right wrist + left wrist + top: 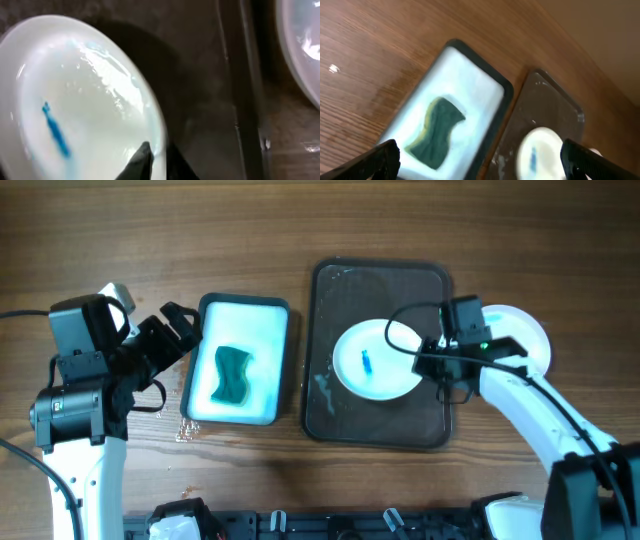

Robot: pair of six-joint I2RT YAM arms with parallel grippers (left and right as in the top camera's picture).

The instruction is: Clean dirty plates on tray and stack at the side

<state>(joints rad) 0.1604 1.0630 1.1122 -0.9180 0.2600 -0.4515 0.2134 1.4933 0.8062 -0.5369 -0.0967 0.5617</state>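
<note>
A blue smear (366, 362) marks the white plate, so my right gripper should steady the plate's rim while my left gripper takes the green sponge (231, 375) to wipe the smear.
A white plate (375, 360) with a blue smear (367, 363) lies on the dark tray (380, 432). My right gripper (428, 358) is shut on the plate's right rim; in the right wrist view its fingers (156, 155) pinch the rim of the plate (75, 110). A second white plate (528, 340) sits on the table right of the tray. A green sponge (232, 376) lies in a light blue basin (270, 320). My left gripper (172, 330) is open and empty, just left of the basin. In the left wrist view the sponge (437, 132) and basin (465, 70) show.
Water drops (187, 430) lie on the wood by the basin's front left corner. The tray has wet patches (325, 385) near its left side. The right arm's cable loops over the plate. The table's front edge holds dark fixtures.
</note>
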